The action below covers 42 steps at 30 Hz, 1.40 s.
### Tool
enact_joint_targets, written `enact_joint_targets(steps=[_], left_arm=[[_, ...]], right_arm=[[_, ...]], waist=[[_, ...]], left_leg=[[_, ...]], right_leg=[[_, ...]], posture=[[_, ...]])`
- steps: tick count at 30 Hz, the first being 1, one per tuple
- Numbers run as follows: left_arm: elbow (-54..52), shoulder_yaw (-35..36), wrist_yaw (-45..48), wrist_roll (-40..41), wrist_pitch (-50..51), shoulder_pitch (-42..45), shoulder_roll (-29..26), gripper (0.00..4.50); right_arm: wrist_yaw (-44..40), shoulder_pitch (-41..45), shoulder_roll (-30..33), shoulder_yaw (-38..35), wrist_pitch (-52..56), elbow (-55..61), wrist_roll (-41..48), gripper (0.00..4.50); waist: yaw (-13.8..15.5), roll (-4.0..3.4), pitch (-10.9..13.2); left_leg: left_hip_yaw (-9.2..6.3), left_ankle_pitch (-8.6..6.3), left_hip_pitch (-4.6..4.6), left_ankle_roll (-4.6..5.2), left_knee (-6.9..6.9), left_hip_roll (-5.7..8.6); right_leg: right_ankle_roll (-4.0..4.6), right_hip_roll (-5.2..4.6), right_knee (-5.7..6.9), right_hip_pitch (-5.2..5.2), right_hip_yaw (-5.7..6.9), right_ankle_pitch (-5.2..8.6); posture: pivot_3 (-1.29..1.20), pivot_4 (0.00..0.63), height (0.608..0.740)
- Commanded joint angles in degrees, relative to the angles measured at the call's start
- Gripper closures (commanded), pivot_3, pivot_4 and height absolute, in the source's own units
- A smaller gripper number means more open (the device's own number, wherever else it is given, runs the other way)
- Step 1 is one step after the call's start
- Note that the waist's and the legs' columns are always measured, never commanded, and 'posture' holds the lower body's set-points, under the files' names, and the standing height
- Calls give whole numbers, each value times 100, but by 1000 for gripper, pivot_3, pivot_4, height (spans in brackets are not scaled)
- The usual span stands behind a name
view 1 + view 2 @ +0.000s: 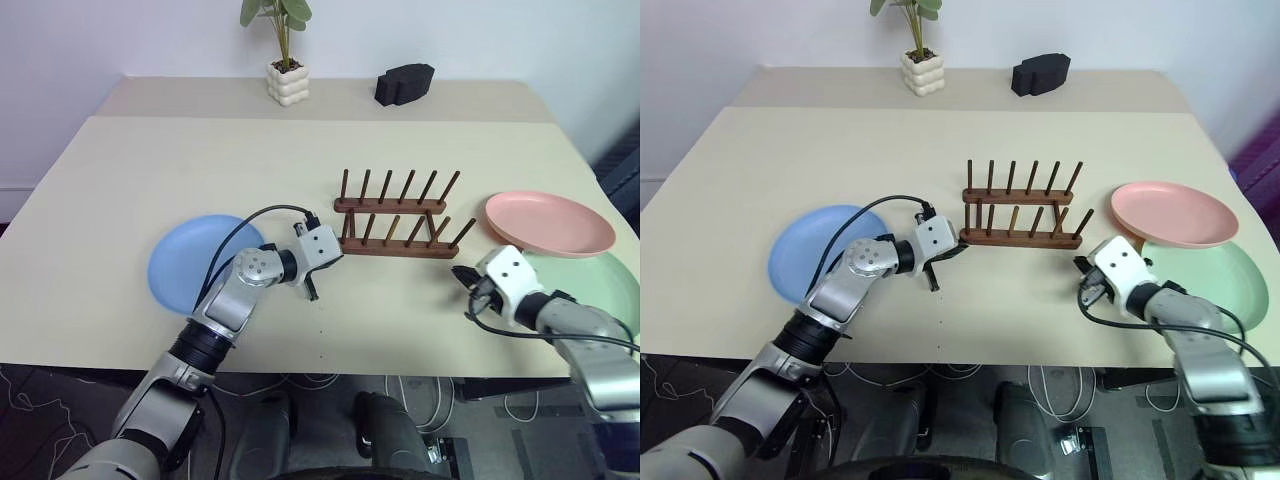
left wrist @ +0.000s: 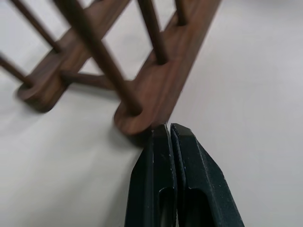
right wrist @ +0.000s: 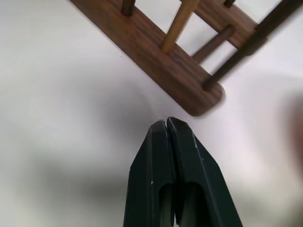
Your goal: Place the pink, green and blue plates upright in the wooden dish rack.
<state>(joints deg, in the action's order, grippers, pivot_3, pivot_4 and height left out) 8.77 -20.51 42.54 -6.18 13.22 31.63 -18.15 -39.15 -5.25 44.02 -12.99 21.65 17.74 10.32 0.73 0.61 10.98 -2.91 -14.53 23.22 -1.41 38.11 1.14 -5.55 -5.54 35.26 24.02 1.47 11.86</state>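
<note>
The pink plate is covering the green plate's far rim (image 1: 566, 256). Next, my right gripper stands the pink plate in the wooden dish rack and only then takes the green plate.
The wooden dish rack (image 1: 400, 216) stands empty at mid-table. Flat on the table to its left lies the blue plate (image 1: 190, 262), partly covered by my left arm. To its right lies the pink plate (image 1: 550, 222), overlapping the far rim of the green plate (image 1: 603, 290) near the front right corner. My left gripper (image 2: 169, 126) is shut and empty, its tips at the left end of the rack's near rail (image 2: 156, 85). Just off the rail's right end (image 3: 161, 61), my right gripper (image 3: 165, 124) is shut, holding nothing, a little above the table.
A potted plant (image 1: 288, 82) and a black block (image 1: 404, 83) stand at the back of the table (image 1: 200, 170). The table's front edge runs close under both arms, and its right edge passes near the green plate.
</note>
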Motion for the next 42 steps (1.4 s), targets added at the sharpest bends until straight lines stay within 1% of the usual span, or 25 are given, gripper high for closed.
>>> enact_joint_targets(steps=[1,2,4,5,7,9,10,12,13,16,20,29,30,32,34,35,39,42], left_arm=[[-250,114,55,109,-68,50,-7,4457],[-256,105,65,111,-59,49,-3,4457],[-429,64,355,311,-73,-18,-24,4500],[-502,47,465,381,-78,-44,-28,4500],[-817,27,846,705,-142,-163,-60,4500],[-1061,44,1125,1010,-116,-249,-53,4500],[-1166,37,1274,1156,-77,-285,-63,4500],[-1337,13,1537,1414,33,-348,-88,4500],[-1382,0,1611,1496,84,-360,-90,4500],[-1478,38,1773,1848,350,-367,-24,4500],[-1540,68,1830,2092,478,-334,30,4500],[-1633,58,1713,2206,604,-425,58,4500],[-1647,54,1706,2208,598,-439,50,4500],[-1664,50,1695,2215,586,-455,36,4500],[-1691,56,1688,2231,576,-477,11,4500],[-1688,57,1684,2234,570,-476,7,4500],[-1653,63,1677,2255,569,-459,18,4500],[-1613,62,1681,2259,553,-434,39,4500]], right_arm=[[-209,-188,223,-677,253,531,333,4500],[-291,-281,300,-868,330,615,403,4500],[-554,-412,587,-1323,533,728,544,3976],[-656,-446,691,-1470,608,749,610,3637],[-837,-339,1084,-1749,709,550,587,2721],[-920,-237,1441,-1837,595,228,390,1727],[-955,-141,1587,-1791,504,10,312,1270],[-1029,73,1847,-1563,303,-478,147,170],[-1080,155,1923,-1469,214,-670,93,76],[-1314,478,2044,-993,-243,-1381,-71,76],[-1434,1107,2049,-459,-674,-2314,-249,76],[-1721,2082,2053,288,-1550,-4013,-640,76],[-1728,2152,2046,345,-1635,-4151,-686,305],[-1729,2260,2029,424,-1771,-4343,-744,964],[-1704,2305,2010,481,-1886,-4445,-795,1912],[-1701,2326,2004,504,-1930,-4488,-810,2484],[-1583,2311,1975,503,-2068,-4407,-863,4460],[-1535,2246,1986,465,-2131,-4296,-886,4460]], waist=[[-3,0,0],[1,0,0],[3,0,0],[1,0,1],[-6,-1,0],[-8,-1,0],[-5,-2,0],[0,-1,0],[-1,-1,0],[-5,0,0],[-9,-5,1],[-16,-7,0],[-16,-7,0],[-16,-7,0],[-15,-8,0],[-16,-9,0],[-15,-9,0],[-14,-12,-1]], left_leg=[[0,0,0,0,0,0],[1,0,0,0,0,0],[0,0,1,0,0,0],[1,0,3,0,0,0],[2,0,3,0,1,0],[4,0,2,0,0,-1],[5,0,1,0,0,-2],[4,0,1,0,0,-2],[4,0,1,0,1,-2],[6,0,2,0,1,-2],[8,0,2,0,2,-1],[9,0,0,0,1,0],[9,0,0,0,1,0],[10,0,0,0,1,0],[10,0,0,0,1,0],[10,0,0,0,1,0],[10,0,0,0,1,0],[10,0,0,0,1,0]], right_leg=[[0,0,0,0,0,0],[1,0,0,0,0,0],[1,0,0,0,1,0],[1,-1,-1,1,0,1],[11,-1,-3,0,0,6],[15,-2,-3,0,-2,8],[17,-2,-3,0,-1,8],[19,-1,-3,0,1,9],[19,-2,-4,-1,0,9],[19,-2,-5,-1,0,10],[18,-2,-5,0,-1,9],[18,-1,-4,0,-3,9],[18,-1,-4,0,-2,9],[17,-1,-4,0,-3,9],[18,-1,-4,0,-3,8],[18,-1,-4,0,-3,8],[17,-1,-4,0,-4,8],[17,-1,-4,0,-4,8]], posture=[[0,150,740],[0,150,740],[0,150,740],[0,150,740],[0,150,740],[0,150,740],[0,150,740],[0,150,740],[0,150,740],[0,150,740],[0,150,740],[0,150,740],[0,150,740],[0,150,740],[0,150,740],[0,150,740],[0,150,740],[0,150,740]])
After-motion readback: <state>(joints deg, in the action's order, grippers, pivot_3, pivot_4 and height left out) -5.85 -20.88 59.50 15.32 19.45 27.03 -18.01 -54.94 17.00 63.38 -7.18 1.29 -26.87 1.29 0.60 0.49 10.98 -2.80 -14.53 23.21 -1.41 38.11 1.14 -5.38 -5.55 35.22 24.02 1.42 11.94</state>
